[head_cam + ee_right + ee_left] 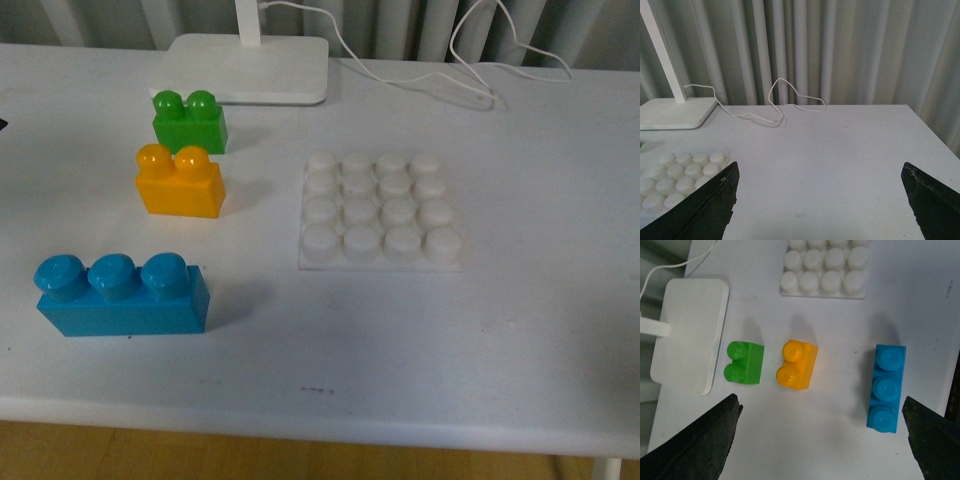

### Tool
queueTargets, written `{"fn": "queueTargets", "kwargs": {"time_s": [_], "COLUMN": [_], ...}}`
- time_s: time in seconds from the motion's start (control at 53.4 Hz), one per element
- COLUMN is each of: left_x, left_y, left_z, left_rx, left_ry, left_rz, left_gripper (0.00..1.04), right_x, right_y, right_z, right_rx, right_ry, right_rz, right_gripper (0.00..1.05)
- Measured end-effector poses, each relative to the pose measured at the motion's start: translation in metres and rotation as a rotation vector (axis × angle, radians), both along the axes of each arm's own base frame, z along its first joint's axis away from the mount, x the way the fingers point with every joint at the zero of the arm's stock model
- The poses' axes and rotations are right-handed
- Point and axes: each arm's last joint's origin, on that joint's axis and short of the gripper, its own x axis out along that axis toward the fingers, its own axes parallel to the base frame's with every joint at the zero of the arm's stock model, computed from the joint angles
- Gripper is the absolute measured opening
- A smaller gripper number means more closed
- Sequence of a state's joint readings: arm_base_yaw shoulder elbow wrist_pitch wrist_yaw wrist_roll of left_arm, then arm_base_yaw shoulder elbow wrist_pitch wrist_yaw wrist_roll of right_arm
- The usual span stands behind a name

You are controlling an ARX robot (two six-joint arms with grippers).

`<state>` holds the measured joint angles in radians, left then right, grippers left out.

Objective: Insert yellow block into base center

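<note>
I expect the base to turn a little with the yellow block when I push the block in, because the base's edges (380, 268) are free all round.
The yellow block (180, 181), with two round studs, stands on the white table left of the base (381, 212), a flat white plate with a grid of studs. Only a small tip of my left gripper shows in the front view, at the left edge. My left gripper (822, 407) is open and empty, hovering above the table; the yellow block (798, 364) lies ahead of it, between its two fingers, with the base (824, 269) beyond. My right gripper (820, 172) is open and empty over bare table; most of the base (680, 172) shows beside one of its fingers (715, 200).
A green two-stud brick (189, 121) stands just behind the yellow block, and a blue three-stud brick (122, 294) in front of it. A white lamp base (245, 67) with a pole and a loose white cable (470, 75) lie at the table's back. Curtains hang behind.
</note>
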<state>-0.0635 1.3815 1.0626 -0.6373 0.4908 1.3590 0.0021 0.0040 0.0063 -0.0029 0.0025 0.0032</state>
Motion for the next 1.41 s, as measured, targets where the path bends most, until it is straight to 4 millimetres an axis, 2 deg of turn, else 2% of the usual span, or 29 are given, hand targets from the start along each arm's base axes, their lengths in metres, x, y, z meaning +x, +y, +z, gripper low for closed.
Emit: {"fn": "queueTargets", "kwargs": {"time_s": [0.169,0.281,0.619,0.937,1.406], "left_x": [0.029,0.048,0.083,0.102,0.124], "left_y": [-0.008,-0.012,-0.037,-0.04,-0.044], "left_z": [-0.004,-0.017,-0.052,-0.083,-0.102], "left_rx": [0.117,0.19,0.198,0.218,0.214], "left_ry": [-0.011,0.011,0.081,0.155,0.209], "left_rz": [-0.04,-0.053,-0.1,-0.098,-0.097], "left_gripper": [0.98,0.98,0.98,0.98,0.98], "right_x": [0.0,0.0,0.0,0.0,0.0], "right_y": [0.0,0.0,0.0,0.0,0.0], "right_z": [0.0,0.0,0.0,0.0,0.0], "right_rx": [0.0,0.0,0.0,0.0,0.0], "right_ry": [0.0,0.0,0.0,0.0,0.0], "right_rz": [0.0,0.0,0.0,0.0,0.0], "right_gripper": [0.95,0.95,0.95,0.95,0.95]}}
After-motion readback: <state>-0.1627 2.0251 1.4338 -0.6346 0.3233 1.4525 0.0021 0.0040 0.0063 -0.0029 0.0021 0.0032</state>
